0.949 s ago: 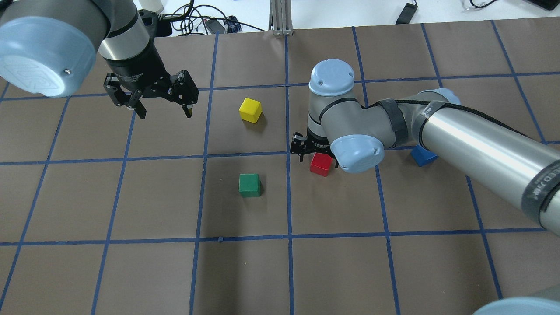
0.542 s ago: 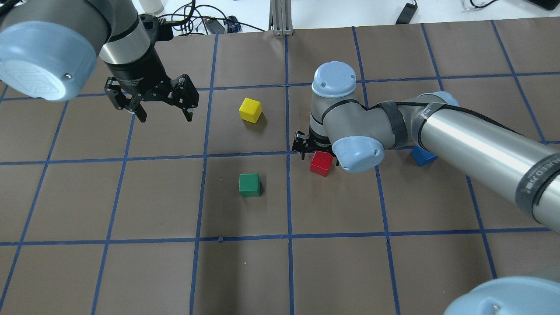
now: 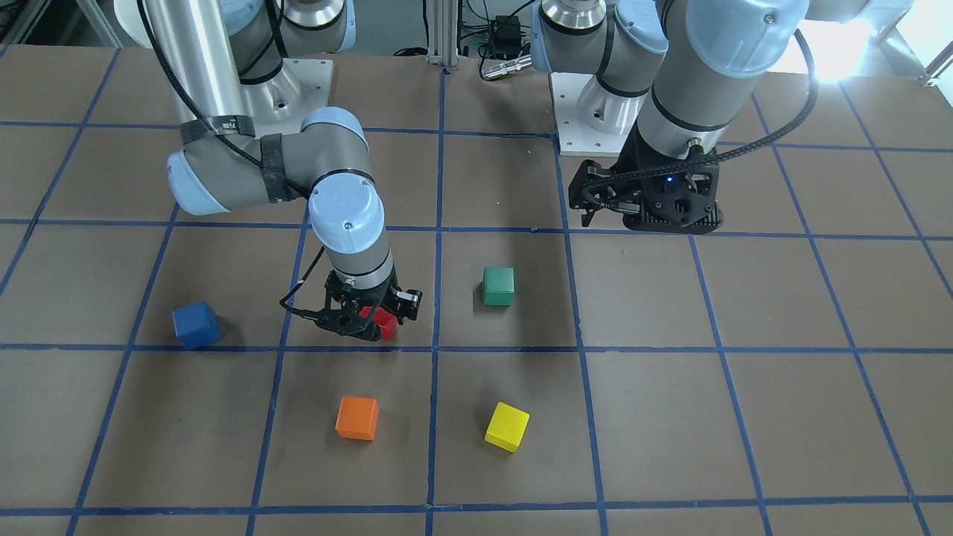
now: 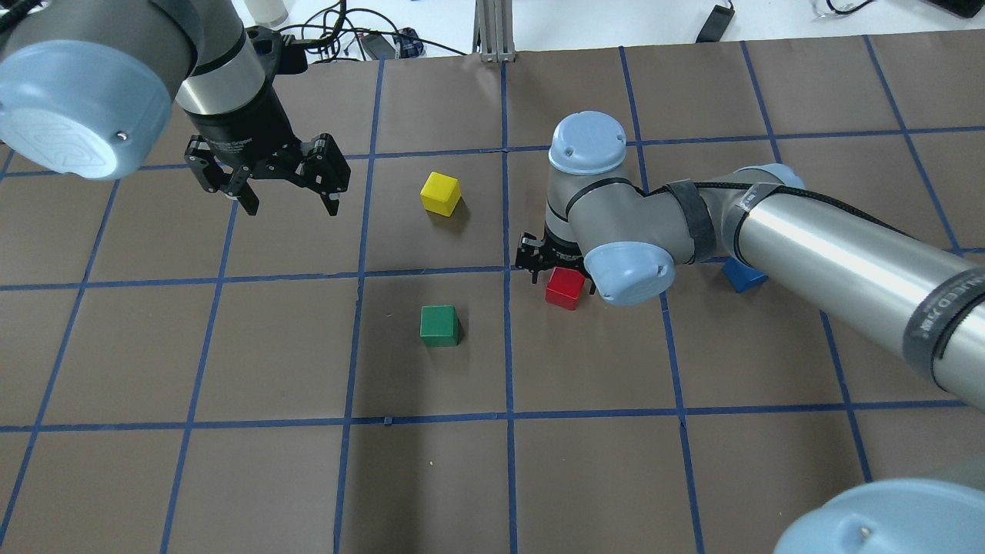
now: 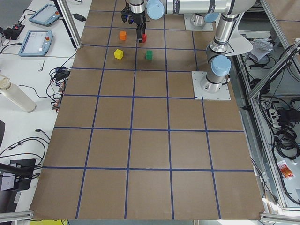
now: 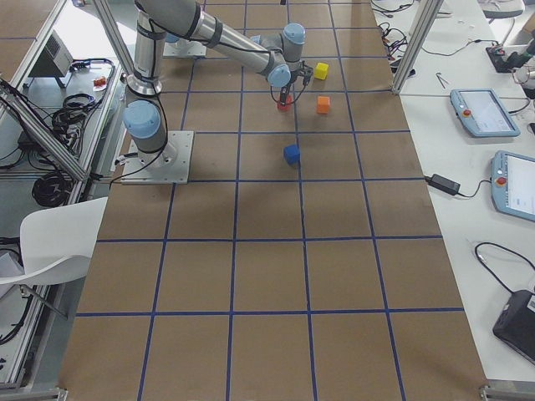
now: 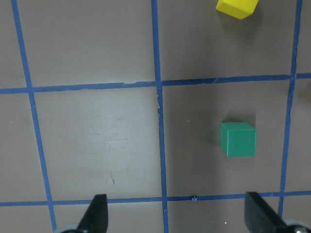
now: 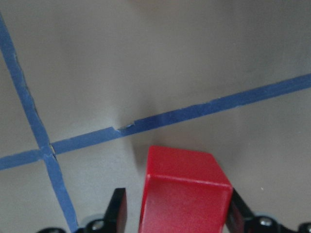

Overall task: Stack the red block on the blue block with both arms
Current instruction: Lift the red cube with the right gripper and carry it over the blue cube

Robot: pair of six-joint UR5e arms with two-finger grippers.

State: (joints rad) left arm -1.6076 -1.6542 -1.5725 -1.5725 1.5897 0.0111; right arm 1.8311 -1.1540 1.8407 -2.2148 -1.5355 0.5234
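Note:
The red block (image 3: 384, 322) sits crooked with a gap (image 8: 134, 206) beside a finger, so it will swivel square between the fingers when I close and lift.
The red block (image 4: 565, 288) sits on the brown table near a blue tape line. My right gripper (image 4: 562, 283) is low over it, open, with one finger on each side. In the right wrist view the red block (image 8: 182, 194) fills the space between the fingers (image 8: 118, 208), with a small gap on the left side. The blue block (image 4: 742, 275) lies to the right, partly behind my right forearm, and shows in full in the front view (image 3: 196, 324). My left gripper (image 4: 291, 206) hangs open and empty above the table's far left.
A green block (image 4: 439, 325) lies left of the red one and a yellow block (image 4: 441, 192) lies farther back. An orange block (image 3: 357, 418) shows in the front view, nearer the camera than the red block. Cables and a metal post (image 4: 492, 31) stand past the far edge.
My right wrist has shifted slightly over the red block, which has not moved. My left gripper has barely moved and stays open.

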